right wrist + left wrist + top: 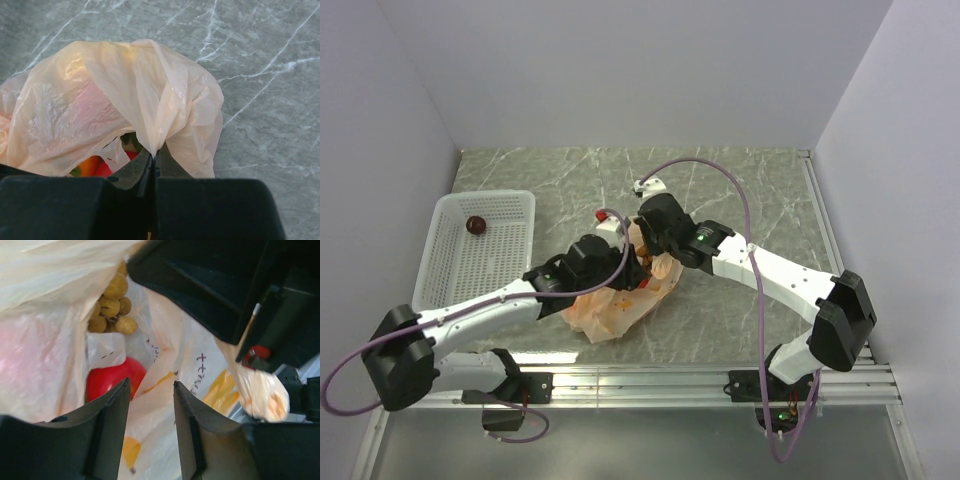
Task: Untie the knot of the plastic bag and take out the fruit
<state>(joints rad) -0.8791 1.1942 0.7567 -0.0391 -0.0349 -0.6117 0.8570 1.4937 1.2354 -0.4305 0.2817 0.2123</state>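
Next, I pull the bag's rim [157, 132] away with my right gripper to stretch the bag's opening wide first, because slack bag folds [154, 392] crowd the red fruit under my left gripper.
The pale peach plastic bag [620, 300] lies in the middle of the table with its mouth open; no knot shows. My right gripper [156, 156] is shut on a fold of the bag's rim [165, 100] and holds it up. My left gripper [151, 387] is open at the bag's mouth, its fingers either side of a bag fold. Inside I see a red round fruit [114, 379] and a tan cluster of small balls [111, 305]. An orange fruit [90, 165] shows under the rim. A dark maroon round fruit [476, 225] lies in the basket.
A white plastic basket [470, 270] stands at the left of the grey marble table. White walls close in the left, back and right sides. A metal rail [650, 385] runs along the near edge.
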